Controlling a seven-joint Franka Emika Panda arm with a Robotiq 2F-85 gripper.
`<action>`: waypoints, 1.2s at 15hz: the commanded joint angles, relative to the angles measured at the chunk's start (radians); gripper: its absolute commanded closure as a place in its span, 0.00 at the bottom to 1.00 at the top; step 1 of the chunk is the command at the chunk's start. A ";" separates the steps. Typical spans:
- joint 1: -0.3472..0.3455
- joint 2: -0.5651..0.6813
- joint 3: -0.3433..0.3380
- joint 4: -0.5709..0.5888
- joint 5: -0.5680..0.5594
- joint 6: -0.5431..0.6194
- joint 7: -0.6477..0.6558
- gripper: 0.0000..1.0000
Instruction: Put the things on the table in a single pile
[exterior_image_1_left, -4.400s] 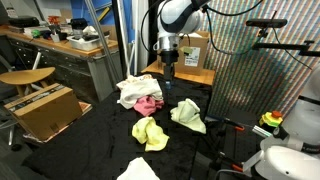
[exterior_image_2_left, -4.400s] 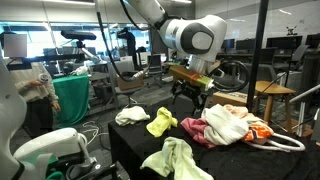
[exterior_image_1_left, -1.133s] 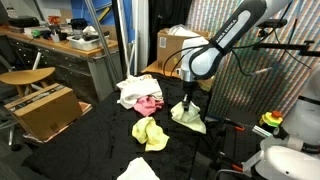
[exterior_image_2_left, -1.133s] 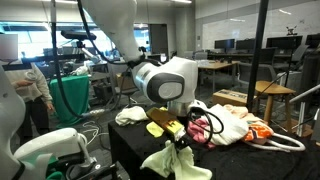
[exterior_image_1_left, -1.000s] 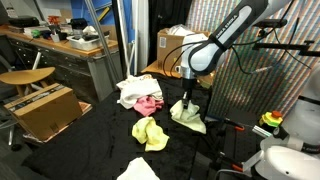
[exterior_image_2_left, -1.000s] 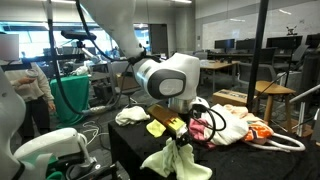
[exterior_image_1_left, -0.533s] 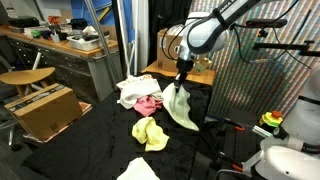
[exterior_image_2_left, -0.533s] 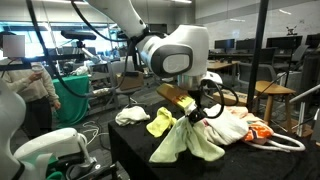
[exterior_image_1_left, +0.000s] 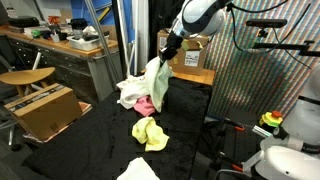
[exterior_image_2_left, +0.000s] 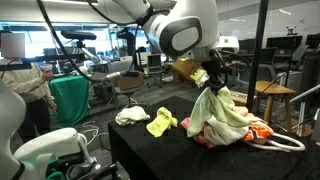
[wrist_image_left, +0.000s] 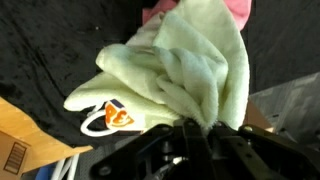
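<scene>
The pale green cloth's lower end (exterior_image_2_left: 224, 124) is draping onto the white and pink pile. My gripper should keep going across the pile (exterior_image_1_left: 132, 92) and let go of the cloth's top there.
My gripper (exterior_image_1_left: 166, 57) is shut on a pale green cloth (exterior_image_1_left: 158, 84) that hangs from it in the air. It hovers over the pile of white (exterior_image_1_left: 129, 91) and pink (exterior_image_1_left: 146, 105) cloths at the back of the black table (exterior_image_1_left: 80, 150). In an exterior view the green cloth (exterior_image_2_left: 222, 112) drapes down onto that pile (exterior_image_2_left: 205, 131). The wrist view shows the green cloth (wrist_image_left: 190, 75) pinched in my gripper (wrist_image_left: 203, 128), with pink cloth (wrist_image_left: 238, 8) beyond. A yellow cloth (exterior_image_1_left: 150, 132) and a white cloth (exterior_image_1_left: 139, 170) lie apart on the table.
A cardboard box (exterior_image_1_left: 189, 53) stands behind the table. Another cardboard box (exterior_image_1_left: 44, 110) and a round stool (exterior_image_1_left: 25, 77) are to one side. A dark post (exterior_image_2_left: 262, 60) and a chair (exterior_image_2_left: 280, 100) stand past the pile.
My gripper closed on the green cloth where it lay, lifted it, and carried it up and across to hang over the white and pink pile.
</scene>
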 joint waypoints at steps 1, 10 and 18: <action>0.001 0.054 -0.001 0.084 -0.053 0.133 0.154 0.96; 0.020 0.217 -0.019 0.258 -0.373 0.166 0.432 0.69; 0.030 0.212 0.010 0.264 -0.362 0.044 0.298 0.16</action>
